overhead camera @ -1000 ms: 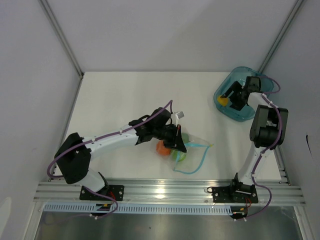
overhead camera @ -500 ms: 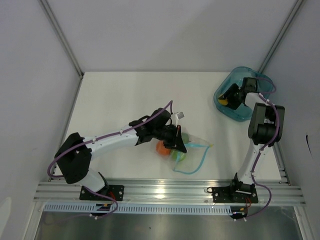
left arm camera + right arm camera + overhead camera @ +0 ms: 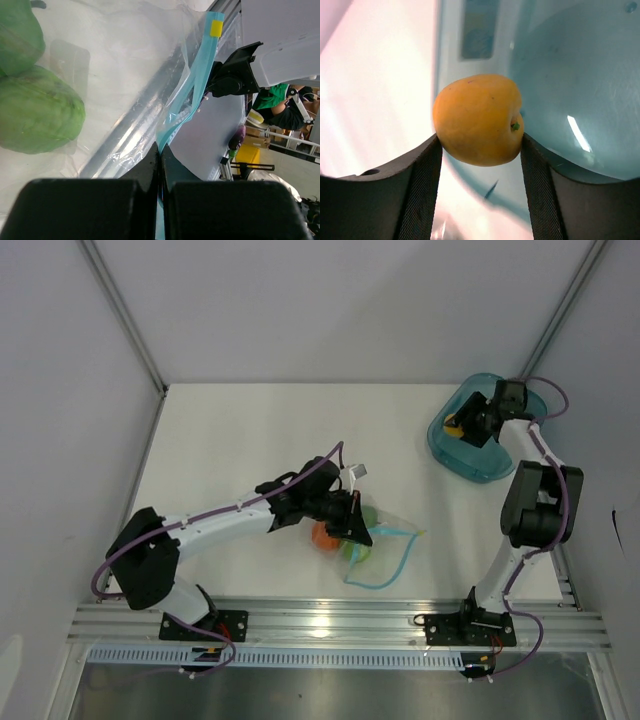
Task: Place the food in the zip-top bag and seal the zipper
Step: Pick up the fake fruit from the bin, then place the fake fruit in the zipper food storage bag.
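Observation:
The blue-teal zipper (image 3: 405, 557) is held open by my left gripper, so my right gripper goes on bringing the yellow fruit to the bag's opening (image 3: 383, 554) before it lets go of it inside.
The clear zip-top bag (image 3: 388, 536) lies on the white table near the front edge, its blue-teal zipper (image 3: 397, 562) looping open. Inside or under it I see an orange-red fruit (image 3: 324, 536), a light green one (image 3: 357, 551) and a dark green one (image 3: 369, 515). My left gripper (image 3: 356, 523) is shut on the zipper strip (image 3: 199, 80); the two green fruits (image 3: 36, 111) show through the plastic. My right gripper (image 3: 464, 426) is shut on the yellow fruit (image 3: 454, 424) over the teal bowl. In the right wrist view the yellow fruit (image 3: 479, 119) sits between the pads (image 3: 425, 185).
The translucent teal bowl (image 3: 470, 466) stands at the back right, also in the right wrist view (image 3: 575, 85). Grey walls enclose the table on three sides. An aluminium rail (image 3: 330, 622) runs along the front edge by the arm bases.
My right gripper has risen a little with the yellow fruit in it, and barely moved sideways. The left arm and bag have not moved.

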Available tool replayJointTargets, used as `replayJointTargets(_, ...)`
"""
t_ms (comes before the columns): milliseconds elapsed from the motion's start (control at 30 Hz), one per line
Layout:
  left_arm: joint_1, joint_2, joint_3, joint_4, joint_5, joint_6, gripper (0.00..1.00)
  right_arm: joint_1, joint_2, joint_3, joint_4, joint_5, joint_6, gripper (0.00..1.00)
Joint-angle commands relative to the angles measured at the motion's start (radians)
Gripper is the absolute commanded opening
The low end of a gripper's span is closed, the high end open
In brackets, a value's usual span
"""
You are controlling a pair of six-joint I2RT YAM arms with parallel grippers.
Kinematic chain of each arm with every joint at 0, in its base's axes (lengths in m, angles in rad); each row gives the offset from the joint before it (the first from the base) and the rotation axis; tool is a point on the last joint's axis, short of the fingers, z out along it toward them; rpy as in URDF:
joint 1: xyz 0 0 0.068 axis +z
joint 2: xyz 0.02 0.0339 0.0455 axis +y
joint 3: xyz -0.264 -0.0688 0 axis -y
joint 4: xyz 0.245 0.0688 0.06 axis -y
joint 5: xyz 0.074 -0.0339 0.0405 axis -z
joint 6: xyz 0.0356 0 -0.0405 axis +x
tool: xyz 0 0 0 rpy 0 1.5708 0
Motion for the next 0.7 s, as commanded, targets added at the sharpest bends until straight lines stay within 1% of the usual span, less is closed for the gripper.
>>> replayJointTargets(0,0.007,-0.051,0.019,0.005,0.004,-0.015,0.00,0.041,-0.220,-0.045,-0.053,0.003,-0.038,0.47)
replayJointTargets(33,0.007,-0.050,0.029,0.003,0.001,-0.015,0.01,0.050,-0.302,-0.097,-0.064,0.005,-0.040,0.47)
replayJointTargets(133,0.008,-0.050,0.046,-0.006,-0.004,-0.018,0.00,0.100,-0.431,-0.173,-0.102,0.000,-0.063,0.47)
replayJointTargets(167,0.008,-0.051,0.049,-0.011,-0.008,-0.018,0.01,0.116,-0.517,-0.211,-0.119,-0.004,-0.066,0.48)
replayJointTargets(233,0.008,-0.056,0.055,-0.014,-0.013,-0.021,0.01,0.183,-0.606,-0.254,-0.162,-0.024,-0.083,0.48)
replayJointTargets(267,0.008,-0.060,0.063,-0.017,-0.019,-0.022,0.01,0.211,-0.698,-0.294,-0.182,-0.020,-0.090,0.48)
replayJointTargets(300,0.008,-0.063,0.066,-0.018,-0.022,-0.024,0.01,0.241,-0.743,-0.317,-0.199,-0.004,-0.095,0.48)
replayJointTargets(333,0.008,-0.067,0.066,-0.021,-0.025,-0.024,0.01,0.307,-0.787,-0.340,-0.231,0.018,-0.098,0.48)
replayJointTargets(367,0.008,-0.070,0.069,-0.023,-0.033,-0.022,0.01,0.343,-0.873,-0.390,-0.245,0.025,-0.097,0.48)
replayJointTargets(400,0.007,-0.076,0.074,-0.035,-0.039,-0.019,0.01,0.375,-0.914,-0.417,-0.263,0.026,-0.090,0.48)
replayJointTargets(433,0.008,-0.077,0.078,-0.043,-0.042,-0.018,0.01,0.436,-0.954,-0.438,-0.273,0.020,-0.071,0.48)
replayJointTargets(500,0.008,-0.082,0.082,-0.055,-0.056,-0.012,0.01,0.493,-1.064,-0.501,-0.287,0.010,-0.048,0.48)
replayJointTargets(600,0.008,-0.088,0.080,-0.072,-0.067,-0.009,0.01,0.603,-1.190,-0.555,-0.346,0.008,-0.005,0.47)
replayJointTargets(667,0.008,-0.091,0.083,-0.077,-0.071,-0.010,0.01,0.674,-1.238,-0.569,-0.382,0.023,0.008,0.47)
